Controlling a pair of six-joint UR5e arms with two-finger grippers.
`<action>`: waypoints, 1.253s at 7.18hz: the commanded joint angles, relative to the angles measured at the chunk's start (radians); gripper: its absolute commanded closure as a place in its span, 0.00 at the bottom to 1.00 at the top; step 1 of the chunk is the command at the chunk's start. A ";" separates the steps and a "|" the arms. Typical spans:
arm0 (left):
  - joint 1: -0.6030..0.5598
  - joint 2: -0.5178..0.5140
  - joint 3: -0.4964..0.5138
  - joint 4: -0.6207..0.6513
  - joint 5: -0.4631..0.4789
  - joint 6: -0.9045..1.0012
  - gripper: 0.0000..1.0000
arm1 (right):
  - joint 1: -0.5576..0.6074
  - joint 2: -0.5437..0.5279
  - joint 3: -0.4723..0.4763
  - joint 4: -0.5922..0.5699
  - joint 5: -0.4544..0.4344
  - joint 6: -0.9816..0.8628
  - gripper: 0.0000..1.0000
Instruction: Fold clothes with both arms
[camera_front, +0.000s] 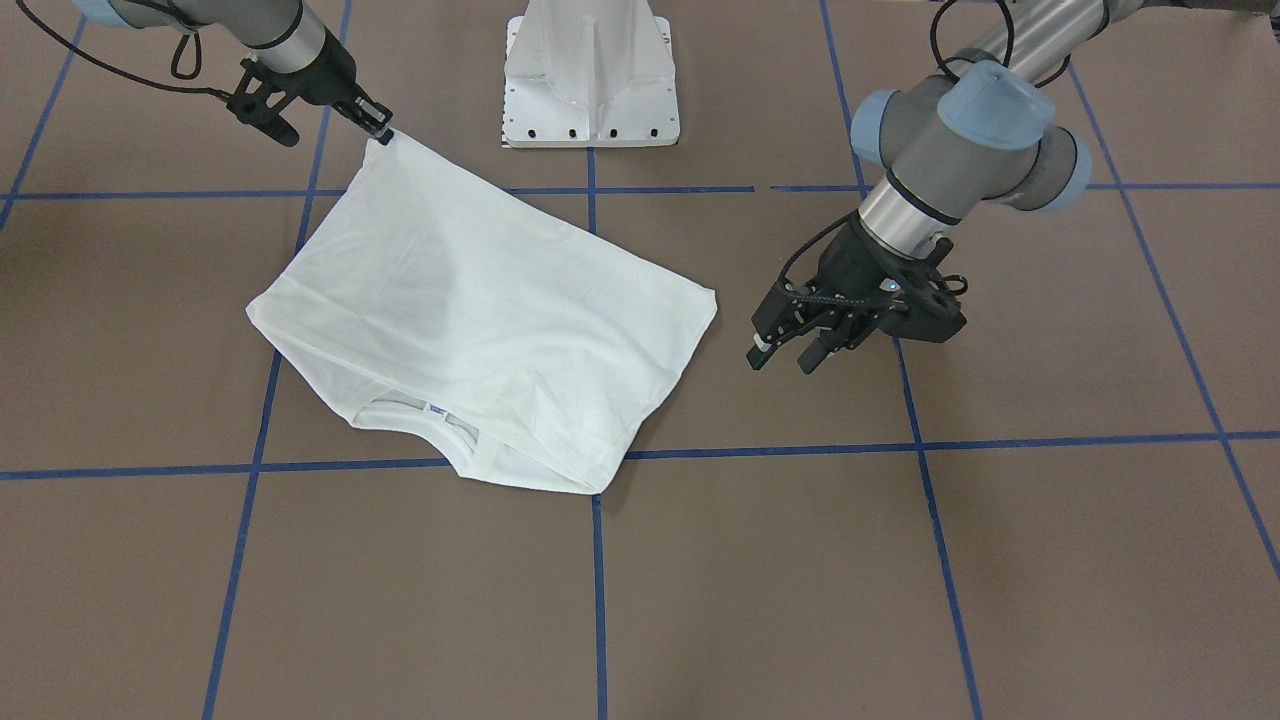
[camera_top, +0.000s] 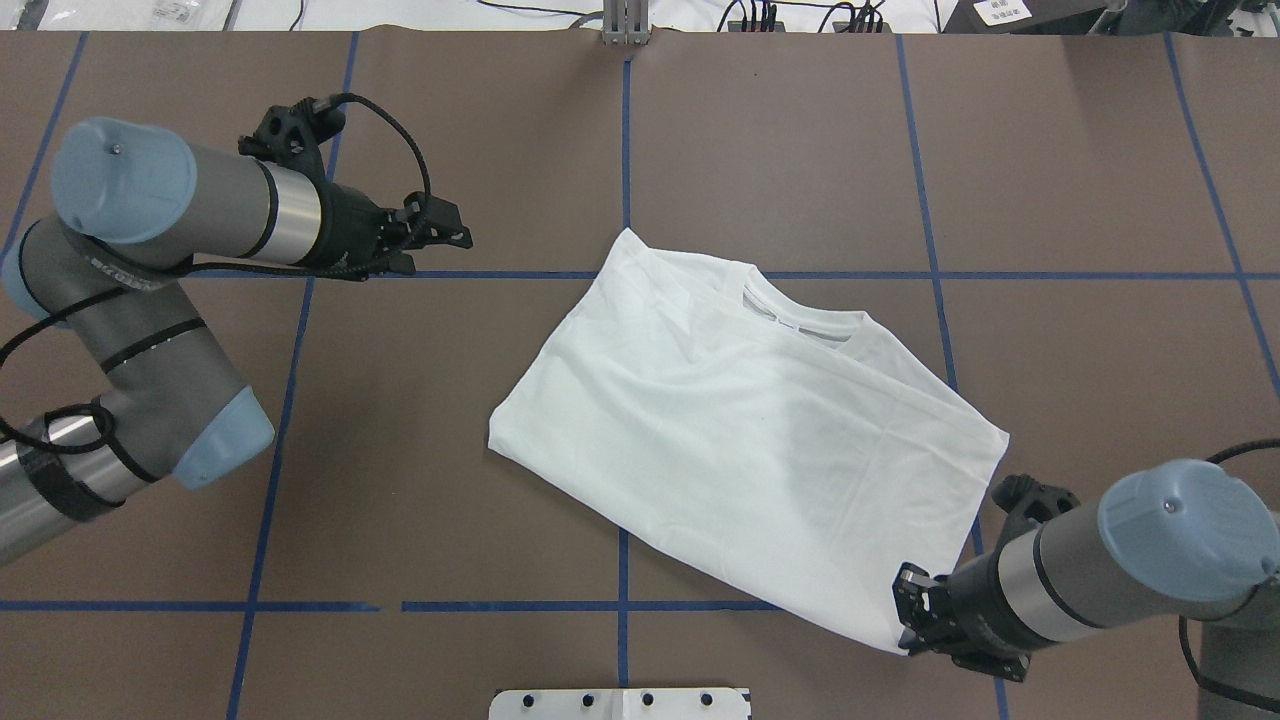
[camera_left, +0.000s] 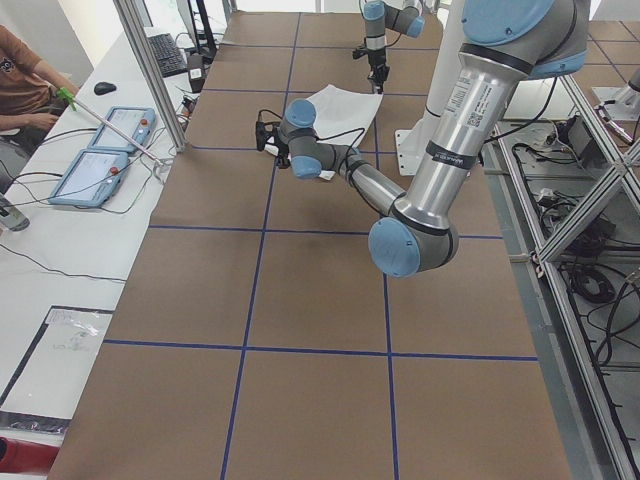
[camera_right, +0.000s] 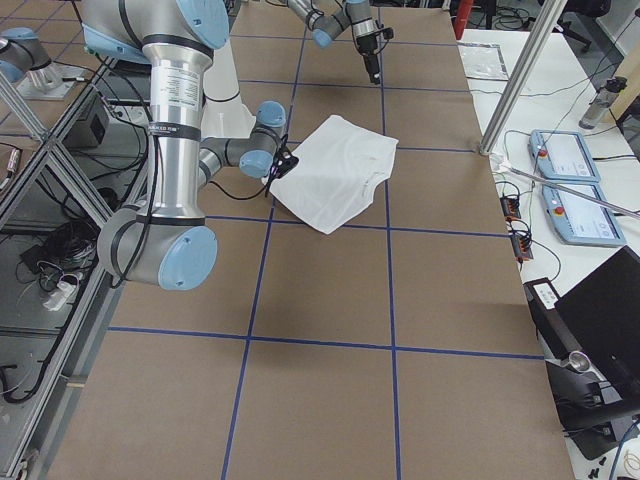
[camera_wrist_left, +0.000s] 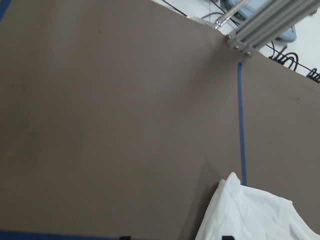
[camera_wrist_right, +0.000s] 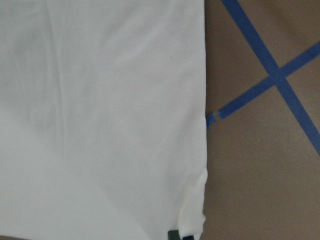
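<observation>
I expect the whole shirt (camera_front: 510, 306) to swing round in one piece, collar trailing, when I pull its corner, since the white T-shirt's folded layers (camera_front: 480, 422) lie flat together.
The white T-shirt (camera_front: 480, 310) lies folded and slanted on the brown table, its ribbed collar and small neck label (camera_front: 432, 410) facing away from the robot. No black text shows. It also shows in the overhead view (camera_top: 740, 430). My right gripper (camera_front: 381, 129) is shut on the shirt's corner nearest the base and lifts it slightly; it also shows in the overhead view (camera_top: 912, 628). The right wrist view shows the shirt's edge (camera_wrist_right: 100, 115) running into the fingers. My left gripper (camera_front: 785, 355) is open and empty, hovering just off the shirt's side corner (camera_top: 455, 230).
The white pedestal base (camera_front: 590, 80) stands at the robot's side of the table. Blue tape lines (camera_front: 597, 590) grid the brown surface. An aluminium post (camera_wrist_left: 265, 25) stands at the far edge. Operator consoles (camera_left: 110, 150) lie beyond the table.
</observation>
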 joint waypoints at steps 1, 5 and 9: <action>0.110 0.012 -0.120 0.135 -0.014 -0.043 0.00 | -0.115 -0.034 0.029 0.001 0.009 0.003 0.03; 0.288 0.004 -0.045 0.146 -0.010 -0.324 0.06 | 0.255 0.172 -0.052 0.000 0.007 -0.016 0.00; 0.302 -0.016 0.013 0.148 0.055 -0.313 0.28 | 0.371 0.304 -0.197 -0.005 0.010 -0.102 0.00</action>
